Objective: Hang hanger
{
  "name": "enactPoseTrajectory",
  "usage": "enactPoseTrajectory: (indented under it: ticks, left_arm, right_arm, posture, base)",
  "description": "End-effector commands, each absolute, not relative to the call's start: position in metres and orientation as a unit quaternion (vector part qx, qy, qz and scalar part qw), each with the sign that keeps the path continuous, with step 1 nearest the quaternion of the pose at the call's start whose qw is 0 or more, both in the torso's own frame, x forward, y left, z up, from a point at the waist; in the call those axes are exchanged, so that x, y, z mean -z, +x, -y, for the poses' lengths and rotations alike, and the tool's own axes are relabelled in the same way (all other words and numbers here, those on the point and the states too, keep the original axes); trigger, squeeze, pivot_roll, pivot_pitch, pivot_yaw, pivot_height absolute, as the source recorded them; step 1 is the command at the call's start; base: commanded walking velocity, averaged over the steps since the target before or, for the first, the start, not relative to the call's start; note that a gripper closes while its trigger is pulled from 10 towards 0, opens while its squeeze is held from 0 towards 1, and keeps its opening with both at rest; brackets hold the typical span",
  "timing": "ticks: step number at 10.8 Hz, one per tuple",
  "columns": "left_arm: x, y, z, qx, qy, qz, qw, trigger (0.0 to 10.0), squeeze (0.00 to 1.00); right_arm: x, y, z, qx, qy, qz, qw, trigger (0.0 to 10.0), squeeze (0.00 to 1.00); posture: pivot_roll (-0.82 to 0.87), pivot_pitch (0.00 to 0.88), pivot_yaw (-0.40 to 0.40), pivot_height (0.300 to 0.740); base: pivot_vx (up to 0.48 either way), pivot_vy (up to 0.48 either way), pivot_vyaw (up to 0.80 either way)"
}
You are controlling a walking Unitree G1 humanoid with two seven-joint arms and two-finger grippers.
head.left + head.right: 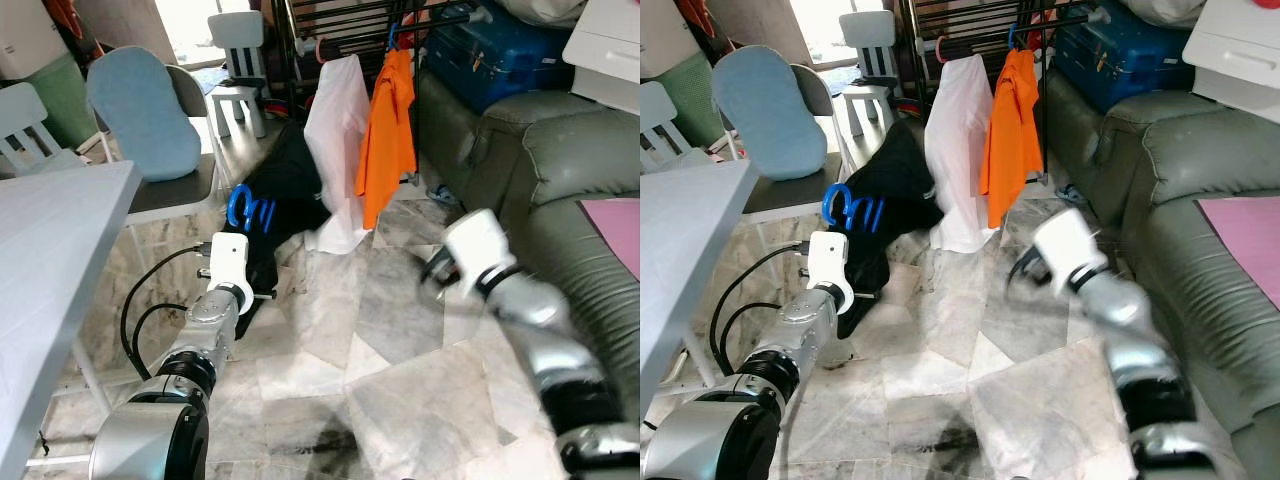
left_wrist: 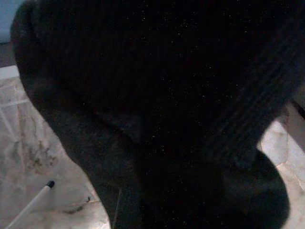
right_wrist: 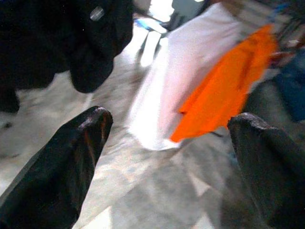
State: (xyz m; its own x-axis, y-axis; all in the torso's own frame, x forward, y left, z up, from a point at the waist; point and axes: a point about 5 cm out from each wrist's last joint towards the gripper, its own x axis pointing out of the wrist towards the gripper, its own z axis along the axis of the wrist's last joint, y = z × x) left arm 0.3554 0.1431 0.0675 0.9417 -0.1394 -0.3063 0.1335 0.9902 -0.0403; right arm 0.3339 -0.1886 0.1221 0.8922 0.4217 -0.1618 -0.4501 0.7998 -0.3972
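Note:
The black garment [image 1: 295, 195] hangs limp from the blue hanger [image 1: 240, 207]. The garment will stay on and trail below when I carry the hanger.
A blue hanger [image 1: 248, 210] carrying a black garment [image 1: 290, 185] stands just beyond my left arm's white wrist [image 1: 229, 262]; my left gripper holds it, its fingers hidden behind the wrist. The left wrist view is dark with the black fabric [image 2: 157, 105] close up. A black clothes rack [image 1: 345, 18] at the back carries a white shirt [image 1: 335, 130] and an orange shirt [image 1: 390, 130]. My right gripper [image 3: 167, 143] is open and holds nothing, pointing toward those shirts. Its arm [image 1: 475, 250] is blurred, low over the floor right of centre.
A grey sofa [image 1: 570, 160] runs along the right, with a blue suitcase [image 1: 490, 55] behind it. A white table [image 1: 50, 240] and a chair with a blue cushion [image 1: 145, 110] stand on the left. A black cable [image 1: 150, 290] loops from my left arm's wrist, above the marble floor [image 1: 380, 340].

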Motion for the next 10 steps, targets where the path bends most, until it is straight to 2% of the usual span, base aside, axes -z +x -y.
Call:
enactPoseTrajectory:
  ticks: [1, 3, 4, 5, 8, 10]
  left_arm:
    - [-0.077, 0.360, -0.148, 0.067, -0.012, -0.134, 0.989, 1.5, 0.00]
    - [-0.079, 0.360, -0.142, 0.114, 0.020, -0.123, 0.986, 0.9, 0.00]
    - [-0.080, 0.357, -0.134, 0.196, 0.078, -0.116, 0.971, 0.0, 0.00]
    - [-0.079, 0.355, -0.134, 0.232, 0.099, -0.119, 0.960, 0.0, 0.00]
    - [-0.072, 0.343, -0.142, 0.364, 0.204, -0.135, 0.899, 0.0, 0.00]
    - [-0.067, 0.335, -0.144, 0.416, 0.263, -0.146, 0.858, 0.0, 0.00]
  right_arm:
    - [-0.123, 0.331, 0.180, -0.266, -0.220, -0.029, 0.938, 10.0, 0.00]
    - [-0.120, 0.321, 0.175, -0.329, -0.227, -0.037, 0.916, 10.0, 0.00]
    - [-0.129, 0.322, 0.181, -0.337, -0.255, -0.027, 0.906, 10.0, 0.00]
    - [-0.138, 0.323, 0.187, -0.342, -0.270, -0.018, 0.900, 10.0, 0.00]
    - [-0.161, 0.318, 0.211, -0.375, -0.313, -0.020, 0.873, 10.0, 0.00]
    - [-0.170, 0.310, 0.213, -0.416, -0.315, -0.031, 0.852, 10.0, 0.00]
  posture:
    - [-0.25, 0.000, 0.134, 0.740]
    - [-0.25, 0.000, 0.135, 0.740]
    - [-0.25, 0.000, 0.136, 0.740]
    - [-0.26, 0.000, 0.136, 0.740]
    - [-0.25, 0.000, 0.137, 0.740]
    - [-0.26, 0.000, 0.137, 0.740]
  base:
    - [0.000, 0.000, 0.00]
    - [0.000, 0.000, 0.00]
    - [0.000, 0.000, 0.00]
    - [0.000, 0.000, 0.00]
    - [0.000, 0.000, 0.00]
    - [0.000, 0.000, 0.00]
